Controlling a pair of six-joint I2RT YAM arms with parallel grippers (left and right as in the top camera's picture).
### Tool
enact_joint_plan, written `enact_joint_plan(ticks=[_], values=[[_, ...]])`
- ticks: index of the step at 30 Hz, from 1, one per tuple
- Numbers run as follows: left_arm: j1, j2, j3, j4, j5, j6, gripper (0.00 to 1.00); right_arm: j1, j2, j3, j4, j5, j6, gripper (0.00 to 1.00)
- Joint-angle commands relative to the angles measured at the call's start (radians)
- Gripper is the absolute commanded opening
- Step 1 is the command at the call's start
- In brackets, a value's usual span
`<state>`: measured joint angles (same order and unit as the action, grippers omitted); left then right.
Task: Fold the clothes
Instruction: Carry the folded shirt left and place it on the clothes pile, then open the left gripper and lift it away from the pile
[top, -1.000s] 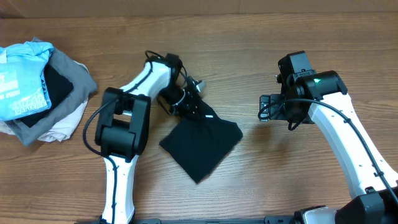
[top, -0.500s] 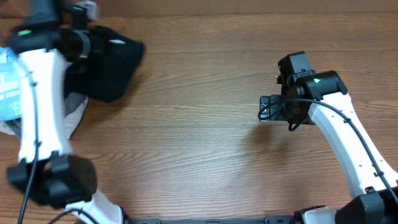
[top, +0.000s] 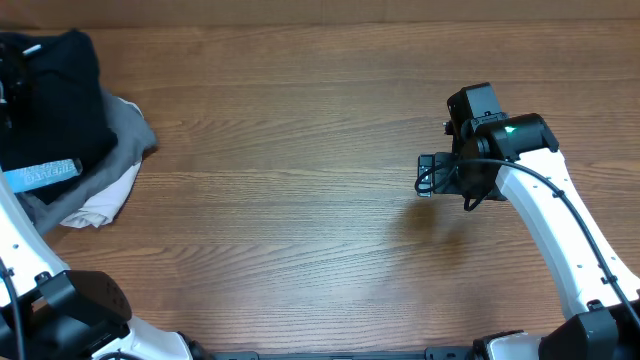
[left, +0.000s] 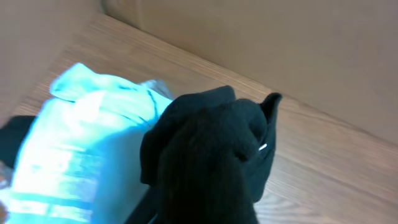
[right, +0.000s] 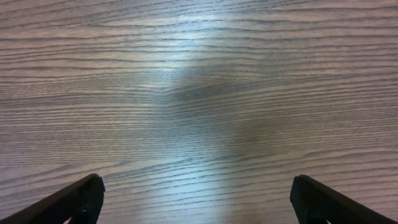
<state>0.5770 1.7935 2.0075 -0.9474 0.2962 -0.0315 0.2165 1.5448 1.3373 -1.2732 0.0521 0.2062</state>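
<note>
My left gripper should next lower the black garment (top: 62, 112), which covers the light blue garment on the pile (top: 43, 175), until it lies there, and then let go.
A black garment (top: 55, 95) is bunched on top of the clothes pile at the table's far left. It covers the lower middle of the left wrist view (left: 211, 162) and hides the fingers there. My left gripper (top: 10, 72) is at the overhead view's left edge, over the pile, shut on the black garment. A light blue garment (left: 81, 143) lies under the black one, and only a strip of it (top: 40, 173) shows from overhead. My right gripper (right: 199, 193) is open and empty over bare wood, right of centre in the overhead view (top: 438, 178).
The pile also holds a grey garment (top: 128, 140) and a white one (top: 100, 205). A wall or board (left: 280, 43) rises behind the table's far edge. The wooden table (top: 300, 220) stretches between the two arms.
My left arm swung the black garment from the table's middle to the far-left pile. The garment now sits over the blue one. The right arm has not moved.
</note>
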Motion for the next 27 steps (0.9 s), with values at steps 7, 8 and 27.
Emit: enact_joint_plan(ticks=[7, 8, 27], values=[[0.007, 0.109, 0.021, 0.077, -0.167, -0.018, 0.04, -0.005, -0.006, 0.018, 0.003, -0.001, 0.003, 1.00], [0.008, 0.118, 0.021, 0.089, -0.174, -0.018, 0.04, -0.005, -0.006, 0.018, 0.003, -0.001, 0.003, 1.00], [0.092, 0.300, 0.021, 0.226, -0.290, -0.018, 0.52, -0.005, -0.006, 0.018, 0.008, -0.002, 0.004, 1.00]])
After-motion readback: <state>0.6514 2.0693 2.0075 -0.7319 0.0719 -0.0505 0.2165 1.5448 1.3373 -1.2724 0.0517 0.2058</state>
